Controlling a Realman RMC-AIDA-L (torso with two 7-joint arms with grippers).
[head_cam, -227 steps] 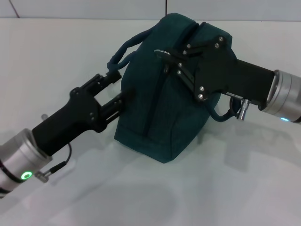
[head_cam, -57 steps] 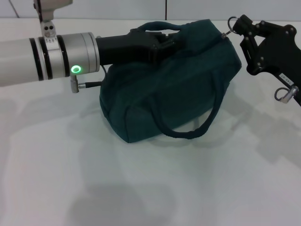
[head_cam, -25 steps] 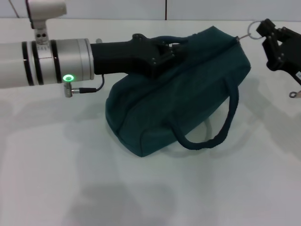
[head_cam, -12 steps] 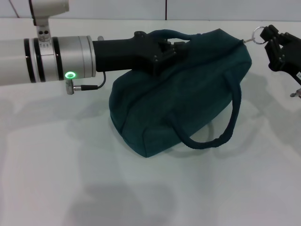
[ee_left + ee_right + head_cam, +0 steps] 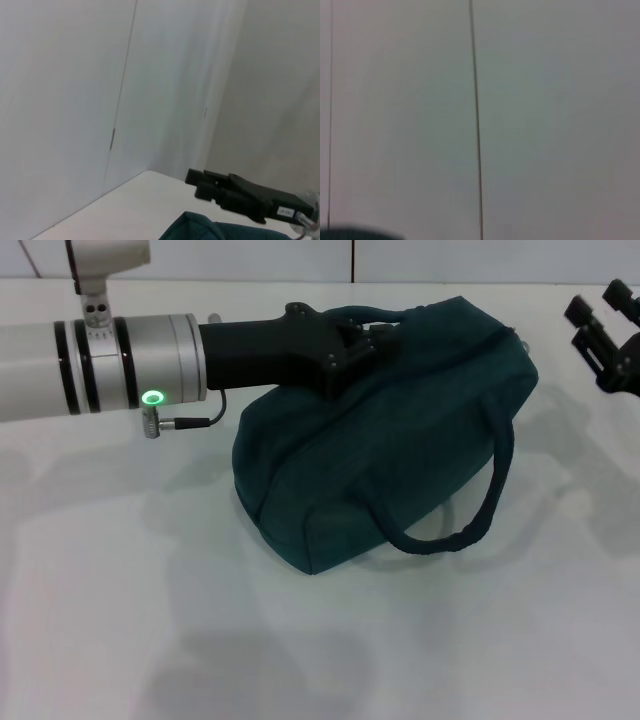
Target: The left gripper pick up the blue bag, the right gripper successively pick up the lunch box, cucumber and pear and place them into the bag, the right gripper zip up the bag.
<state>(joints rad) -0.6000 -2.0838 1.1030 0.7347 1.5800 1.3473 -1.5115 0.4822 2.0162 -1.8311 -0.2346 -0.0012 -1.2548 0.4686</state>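
The blue bag [image 5: 400, 430] is slanted toward the wall. Next, my left gripper lets go of the bag's top handle and goes to the bag's near end [image 5: 283, 480] to help straighten the bag.
The blue bag [image 5: 400, 440] lies on the white table with its zipper closed; one loop handle [image 5: 470, 520] hangs down its front. My left gripper [image 5: 362, 335] reaches in from the left and is shut on the other handle at the bag's top. Off the bag's right end, my right gripper [image 5: 600, 305] stands open and holds nothing. The left wrist view shows that right gripper [image 5: 196, 183] above the bag's top edge [image 5: 210, 230]. The lunch box, cucumber and pear are out of view.
The white table [image 5: 150, 620] spreads in front of the bag and to its left. A pale wall [image 5: 300, 255] with a vertical seam stands behind it. The right wrist view holds that wall [image 5: 545, 125] and a bit of the bag.
My right gripper has let go of the zipper's ring pull, opened and drawn away to the right. The bag has turned on the table, and my left gripper has moved and closed.
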